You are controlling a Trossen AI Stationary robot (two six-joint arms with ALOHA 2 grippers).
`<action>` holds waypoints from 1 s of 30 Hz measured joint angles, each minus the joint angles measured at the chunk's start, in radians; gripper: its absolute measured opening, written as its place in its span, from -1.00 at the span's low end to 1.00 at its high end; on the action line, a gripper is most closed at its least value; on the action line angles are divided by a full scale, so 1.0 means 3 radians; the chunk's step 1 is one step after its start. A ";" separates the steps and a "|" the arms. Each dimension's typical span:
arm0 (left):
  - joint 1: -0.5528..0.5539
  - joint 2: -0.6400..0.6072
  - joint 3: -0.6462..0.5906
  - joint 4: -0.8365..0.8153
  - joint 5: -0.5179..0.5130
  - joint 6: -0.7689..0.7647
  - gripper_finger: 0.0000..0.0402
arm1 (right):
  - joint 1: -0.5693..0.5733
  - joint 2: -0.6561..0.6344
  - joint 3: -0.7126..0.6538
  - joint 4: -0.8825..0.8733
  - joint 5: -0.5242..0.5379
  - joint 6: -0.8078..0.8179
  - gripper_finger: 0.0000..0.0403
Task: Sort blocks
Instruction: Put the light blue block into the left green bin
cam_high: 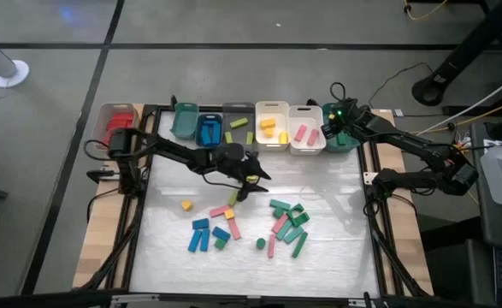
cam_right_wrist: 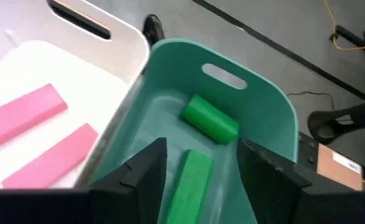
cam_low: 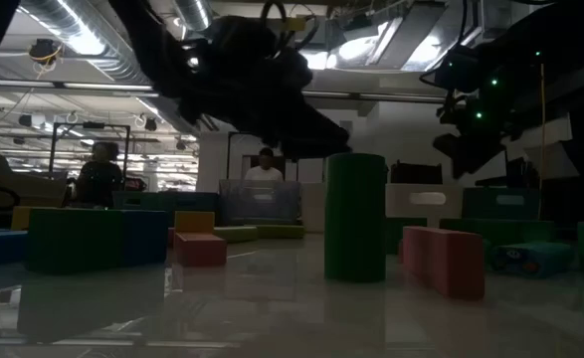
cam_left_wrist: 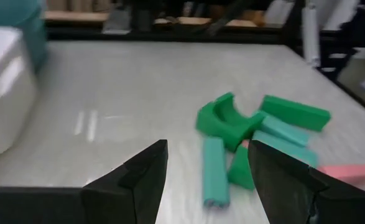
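My left gripper should keep moving down until its open fingers straddle the bar's narrow width (cam_left_wrist: 214,168), as the teal bar's near end (cam_left_wrist: 216,201) faces the gap between them.
Loose blocks lie mid-table: a green and teal cluster (cam_high: 288,217), pink bars (cam_high: 276,233), blue pieces (cam_high: 201,236), a yellow cube (cam_high: 186,205) and an upright green cylinder (cam_low: 356,215). My left gripper (cam_high: 251,181) hovers open above the table, on the far-left side of the green cluster; a teal bar (cam_left_wrist: 213,168) and a green arch (cam_left_wrist: 222,118) lie just ahead of its fingers. My right gripper (cam_right_wrist: 198,168) stands open over the teal bin (cam_high: 343,137) at the far right. A green cylinder (cam_right_wrist: 210,118) and a green bar (cam_right_wrist: 191,180) lie on that bin's floor.
A row of bins lines the far edge: one with red pieces (cam_high: 118,125), a teal one (cam_high: 185,120), a blue one (cam_high: 208,130), a grey one (cam_high: 238,128), a white one with yellow pieces (cam_high: 272,125) and a white one with pink bars (cam_right_wrist: 39,118). People stand in the room behind.
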 joint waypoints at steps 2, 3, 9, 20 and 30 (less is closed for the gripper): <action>0.0000 0.0122 0.0114 -0.0004 0.0162 0.0063 0.04 | 0.0000 0.0001 0.0000 0.0016 -0.0047 -0.0001 -0.04; 0.0000 0.0191 0.0176 -0.0020 0.0225 0.0082 0.04 | 0.0000 0.0003 0.0000 0.0028 -0.0062 0.0000 -0.04; -0.0027 0.0535 0.0501 -0.0261 0.0397 0.0148 0.04 | 0.0000 0.0004 0.0000 0.0030 -0.0171 -0.0001 -0.04; -0.0271 0.0997 0.0902 -0.0851 0.0073 0.0588 0.04 | 0.0000 0.0004 0.0000 0.0030 -0.0286 0.0000 -0.04; -0.0320 0.1062 0.0973 -0.0897 -0.0249 0.0738 -0.08 | 0.0001 0.0004 0.0000 0.0027 -0.0422 -0.0001 -0.04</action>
